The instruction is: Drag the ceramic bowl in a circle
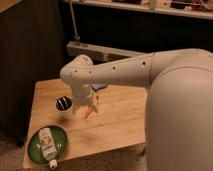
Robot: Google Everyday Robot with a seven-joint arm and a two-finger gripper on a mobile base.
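Note:
The white bottle (47,143) is lying in the ceramic bowl with its cap over the front rim (52,162), so the bottle will move along with the bowl when I drag it.
The ceramic bowl (34,147), a wide glossy green dish, sits at the front left corner of the wooden table (115,125). A white bottle (48,144) lies inside it, its cap hanging over the front rim. My gripper (83,111) hangs over the table's middle left, up and to the right of the bowl and well apart from it. Its two fingers point down, with an orange object on the table by them (89,113), and they stand open with nothing between them.
A small white cup with a dark inside (64,104) stands just left of the gripper. A blue object (98,87) lies partly hidden behind the arm. A dark wall and a grey rail (95,50) stand beyond the table's far edge.

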